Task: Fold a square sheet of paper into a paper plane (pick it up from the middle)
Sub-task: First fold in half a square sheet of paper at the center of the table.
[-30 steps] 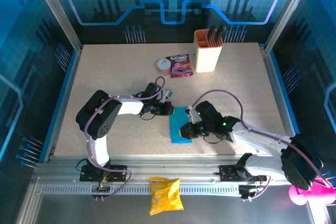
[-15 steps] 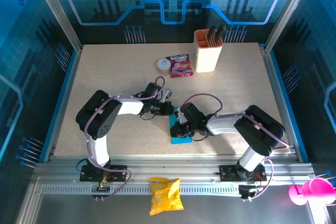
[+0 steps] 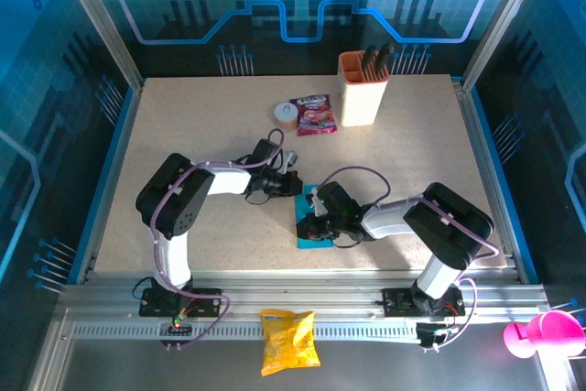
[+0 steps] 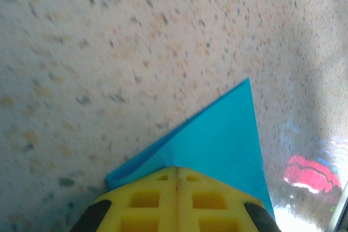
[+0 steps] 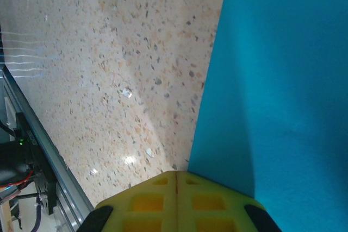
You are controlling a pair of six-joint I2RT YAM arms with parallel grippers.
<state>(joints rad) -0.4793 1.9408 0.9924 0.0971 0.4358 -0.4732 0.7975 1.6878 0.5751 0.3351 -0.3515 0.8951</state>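
Note:
Next, my left gripper slides back toward the sheet's near end (image 3: 309, 243), pressing the fold, as it is almost off the folded sheet's far end (image 4: 163, 150), where the layers still gape.
The square sheet of paper (image 3: 310, 242) lies on the speckled table as a narrow cyan-blue rectangle, seemingly folded double. My left gripper (image 3: 298, 187) is shut and low at the sheet's far end. In the left wrist view its yellow fingertips (image 4: 177, 169) rest on the paper (image 4: 223, 134), where a raised layer edge shows at the left. My right gripper (image 3: 309, 222) is shut over the sheet's left side. In the right wrist view its tips (image 5: 176, 173) sit right at the paper's (image 5: 283, 80) left edge. The sheet's middle is hidden under the right gripper.
A beige holder cup (image 3: 363, 89) with dark tools stands at the back. A pink-red snack packet (image 3: 313, 114) and a small round roll (image 3: 286, 114) lie beside it. A yellow snack bag (image 3: 288, 341) rests on the front rail. A pink cup (image 3: 540, 334) is at the lower right.
The right arm has folded in, and its gripper has moved left and down to the paper's left edge. The left gripper has barely shifted.

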